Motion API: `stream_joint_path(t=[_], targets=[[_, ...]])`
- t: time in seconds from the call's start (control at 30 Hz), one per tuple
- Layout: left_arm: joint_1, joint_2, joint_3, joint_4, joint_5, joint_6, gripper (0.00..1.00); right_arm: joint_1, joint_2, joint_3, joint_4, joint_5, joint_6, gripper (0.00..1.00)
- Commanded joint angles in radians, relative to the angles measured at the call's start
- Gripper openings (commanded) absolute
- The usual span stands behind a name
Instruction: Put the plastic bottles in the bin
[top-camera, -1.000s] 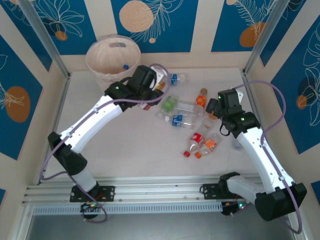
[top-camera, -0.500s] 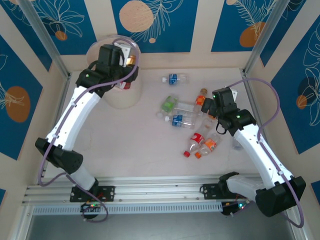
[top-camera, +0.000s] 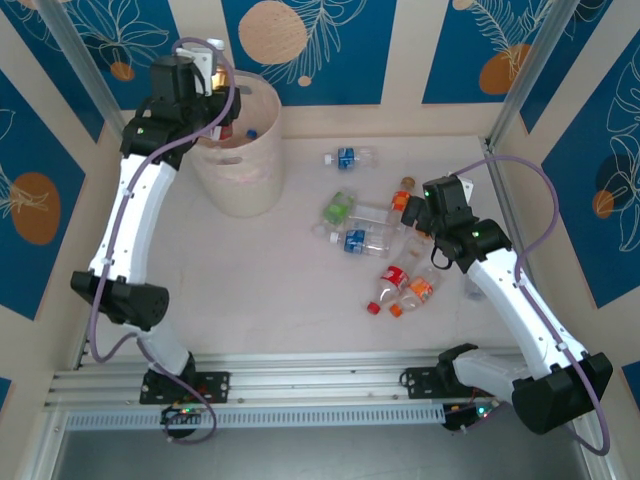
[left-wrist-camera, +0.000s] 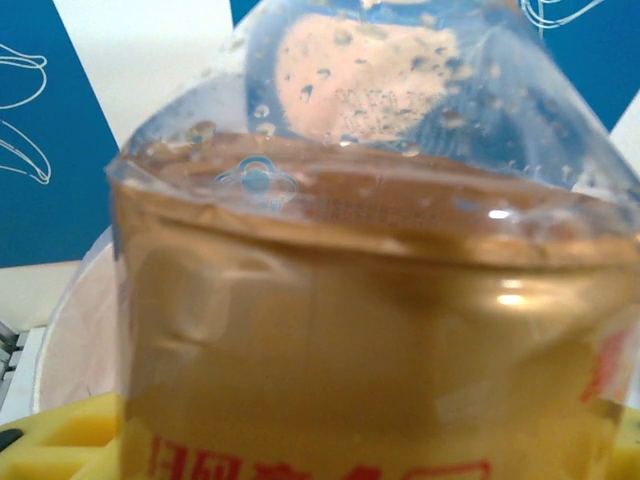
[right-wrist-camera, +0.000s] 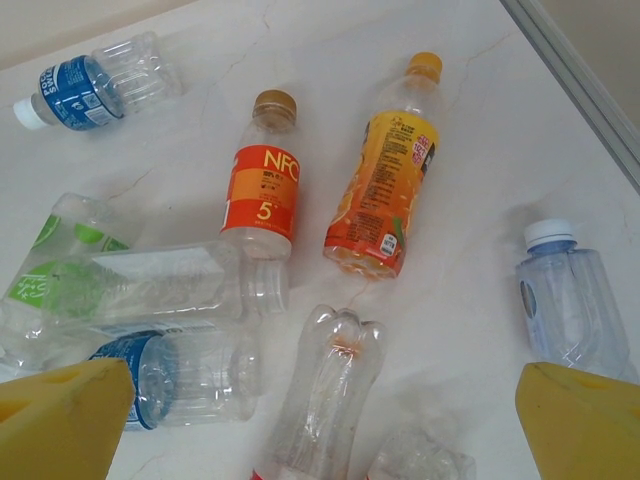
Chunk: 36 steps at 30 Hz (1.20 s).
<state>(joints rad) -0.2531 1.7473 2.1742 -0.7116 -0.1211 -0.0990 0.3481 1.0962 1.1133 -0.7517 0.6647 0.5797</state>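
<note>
My left gripper is holding the gold-labelled bottle (top-camera: 219, 76) over the bin's opening (top-camera: 254, 112), so it should keep lowering the bottle until it is below the bin's rim, then let go.
My left gripper (top-camera: 218, 112) hangs over the mouth of the bin (top-camera: 243, 172), a tall pale tub at the far left, and is shut on a gold-labelled plastic bottle (left-wrist-camera: 370, 330) with red print. That bottle sits very close to the left wrist camera, with the bin rim (left-wrist-camera: 70, 330) behind it. A blue cap (top-camera: 252, 131) shows inside the bin. My right gripper (top-camera: 416, 214) stands open above several plastic bottles lying on the table. Between its yellow pads (right-wrist-camera: 60, 420) lies a clear bottle (right-wrist-camera: 335, 390). Beyond that are an orange-red one (right-wrist-camera: 262, 185) and an orange-yellow one (right-wrist-camera: 385, 190).
A blue-labelled bottle (top-camera: 348, 157) lies alone further back. A green-labelled one (top-camera: 340, 208), a red-labelled one (top-camera: 392, 278) and a clear white-capped one (right-wrist-camera: 565, 300) lie around the right gripper. A metal frame post (top-camera: 505, 110) edges the table's right side.
My left arm has swung up and to the left, carrying the gold-labelled bottle from mid-table to above the bin. The right gripper has shifted slightly left and stays open.
</note>
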Motion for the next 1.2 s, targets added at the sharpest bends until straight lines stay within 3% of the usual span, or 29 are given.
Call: stream_joint_path(t=[0.0, 0.37, 0.77, 1.17], targets=[[0.03, 0.075, 0.087, -0.009, 0.041, -0.001, 0.42, 0.011, -0.025, 0.037, -0.003, 0.011, 0.027, 0.99], [0.105, 0.29, 0.373, -0.029, 0.063, 0.025, 0.42, 0.025, -0.062, 0.025, -0.056, 0.028, 0.066, 0.99], [0.13, 0.391, 0.38, -0.086, 0.084, 0.131, 0.44, 0.031, -0.147, -0.01, -0.057, 0.026, 0.08, 0.99], [0.143, 0.481, 0.379, -0.172, 0.021, 0.19, 0.46, 0.032, -0.145, 0.009, -0.071, 0.0, 0.063, 0.99]])
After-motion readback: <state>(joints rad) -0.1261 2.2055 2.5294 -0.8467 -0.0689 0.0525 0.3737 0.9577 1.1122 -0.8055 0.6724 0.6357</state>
